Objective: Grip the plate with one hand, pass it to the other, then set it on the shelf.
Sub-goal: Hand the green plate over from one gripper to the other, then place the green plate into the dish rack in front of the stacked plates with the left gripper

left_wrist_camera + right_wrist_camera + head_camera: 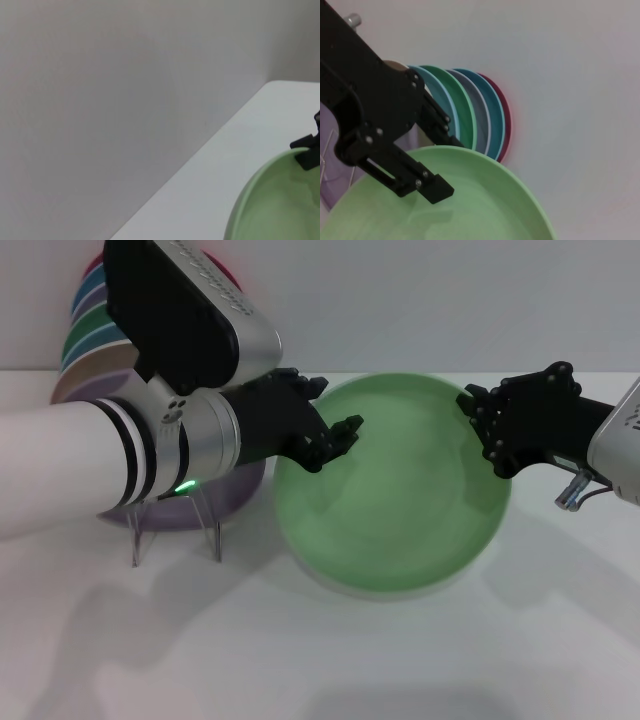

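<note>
The robot's left gripper should clamp the nearer rim [330, 405] before the right gripper opens and moves back, since the right gripper is holding the plate's rim [470, 424] farthest from the shelf.
The pale mint-green plate [400, 500] is held tilted up above the white table, its face towards the head camera, casting a shadow below it. My right gripper [485, 430] is shut on its right rim. My left gripper [332, 443], on the arm with the green light [185, 485], is open, its fingers reaching over the plate's left rim. In the right wrist view one of its fingers [432, 187] hovers just above the plate [480, 210]. The left wrist view shows the plate's edge [270, 210] and a right fingertip [307, 150]. The clear wire shelf [215, 535] stands under my left arm.
A lilac plate [225, 498] sits in the shelf, mostly hidden by my left arm. A row of upright coloured plates [95, 330] stands at the back left by the wall, and it also shows in the right wrist view [470, 110].
</note>
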Robot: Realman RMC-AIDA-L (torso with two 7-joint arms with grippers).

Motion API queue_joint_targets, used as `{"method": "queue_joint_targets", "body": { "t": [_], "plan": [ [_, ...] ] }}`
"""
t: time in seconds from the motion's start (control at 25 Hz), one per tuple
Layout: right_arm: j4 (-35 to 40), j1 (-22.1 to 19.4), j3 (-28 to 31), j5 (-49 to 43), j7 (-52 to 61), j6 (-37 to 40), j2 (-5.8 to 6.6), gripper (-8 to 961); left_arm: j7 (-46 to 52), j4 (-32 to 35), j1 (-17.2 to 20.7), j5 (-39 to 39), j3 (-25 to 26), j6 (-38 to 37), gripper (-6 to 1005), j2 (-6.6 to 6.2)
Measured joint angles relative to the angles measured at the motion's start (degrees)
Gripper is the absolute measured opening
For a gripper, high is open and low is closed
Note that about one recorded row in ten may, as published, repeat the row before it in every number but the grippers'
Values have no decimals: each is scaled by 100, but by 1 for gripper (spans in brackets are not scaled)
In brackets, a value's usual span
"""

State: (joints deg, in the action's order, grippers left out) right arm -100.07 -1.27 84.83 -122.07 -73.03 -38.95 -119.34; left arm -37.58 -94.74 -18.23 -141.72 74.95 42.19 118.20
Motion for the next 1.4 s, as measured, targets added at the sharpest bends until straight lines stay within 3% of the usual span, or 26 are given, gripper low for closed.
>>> {"method": "queue_joint_targets", "body": {
  "t": [0.16, 0.64, 0.8, 1.0, 1.04, 1.08, 1.24, 1.4],
  "plan": [
    [-4, -3, -30, 0, -1, 1, -1, 19, -1, 18, -11, -108, -41, 8, 565, 12],
    [2, -118, -123, 318, -2, -21, 3, 85, -163, 3, -52, -133, -44, -41, 107, 14],
    [-6, -267, 82, 864, 10, -27, -7, 109, -196, -72, -30, -123, -38, -192, 87, 17],
    [463, -515, 1019, 2693, -135, -29, -31, 187, -396, -231, 246, -111, -60, -793, 79, 2],
    [1030, -509, 1592, 3689, -378, -147, -34, 217, -548, -283, 353, -96, -111, -1045, 79, 2],
    [1030, -509, 1592, 3689, -378, -147, -34, 247, -700, -334, 478, -90, -171, -1294, 78, -1],
    [2532, -177, 2841, 5133, -1062, -1131, -12, 395, -1368, -502, 974, -65, -570, -2713, 77, -21],
    [3981, 294, 4039, 5623, -1666, -2348, 0, 539, -1619, -448, 1451, -102, -1168, -4649, 76, -89]
  ]
}}
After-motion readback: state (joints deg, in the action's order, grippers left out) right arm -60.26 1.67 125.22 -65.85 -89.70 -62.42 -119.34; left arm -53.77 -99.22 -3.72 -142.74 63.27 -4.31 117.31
